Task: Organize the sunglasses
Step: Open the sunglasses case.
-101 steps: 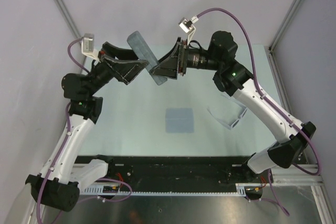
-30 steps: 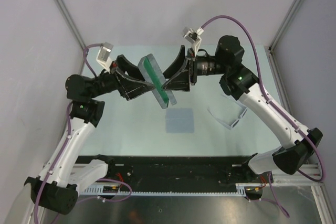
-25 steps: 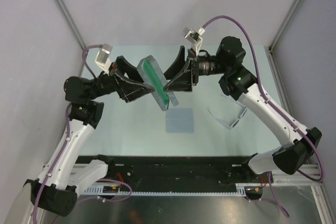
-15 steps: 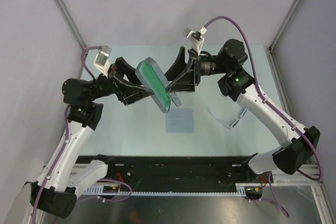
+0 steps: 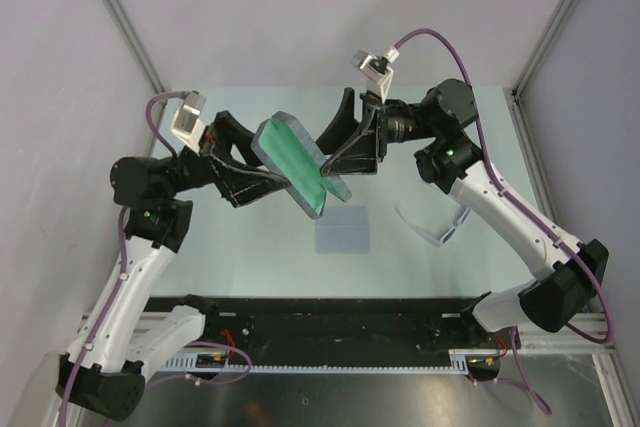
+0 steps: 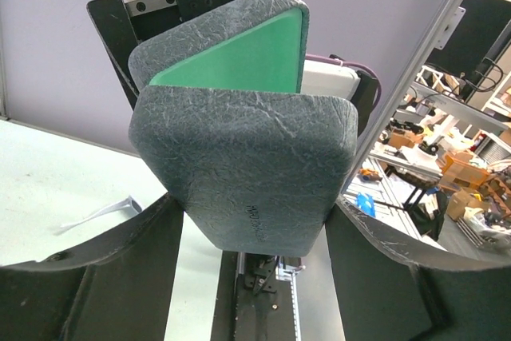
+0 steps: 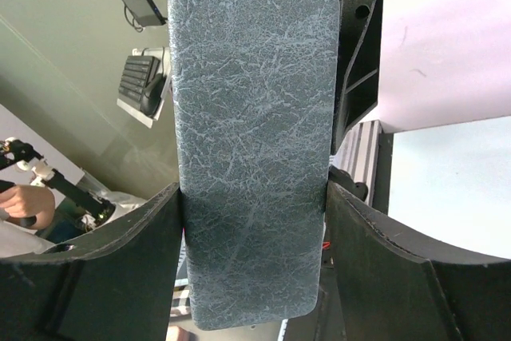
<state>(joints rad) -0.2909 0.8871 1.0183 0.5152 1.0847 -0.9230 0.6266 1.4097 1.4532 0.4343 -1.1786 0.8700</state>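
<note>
The open case (image 5: 308,176) is at a slant between my grippers, so next my left gripper turns its half (image 5: 284,159) straight and lets go of it before my right gripper puts the case down.
A grey felt case (image 5: 292,162) hangs in the air over the far middle of the table, its two halves parted and the green lining (image 5: 290,155) facing up. My left gripper (image 5: 262,165) is shut on one half (image 6: 247,173) from the left. My right gripper (image 5: 345,150) is shut on the other half (image 7: 251,157) from the right. The sunglasses (image 5: 437,227), white-framed, lie on the table at the right, below my right forearm. A thin white arm of the sunglasses (image 6: 100,213) shows at the left of the left wrist view.
A square grey-blue cloth (image 5: 342,230) lies flat on the table just below the raised case. Grey walls with metal corner posts (image 5: 120,22) close in the table at the back and sides. The black rail (image 5: 330,322) with the arm bases runs along the near edge.
The case has opened wider and tipped, so much more green lining faces the camera. My left gripper has moved toward the near edge; my right wrist has tilted upward.
</note>
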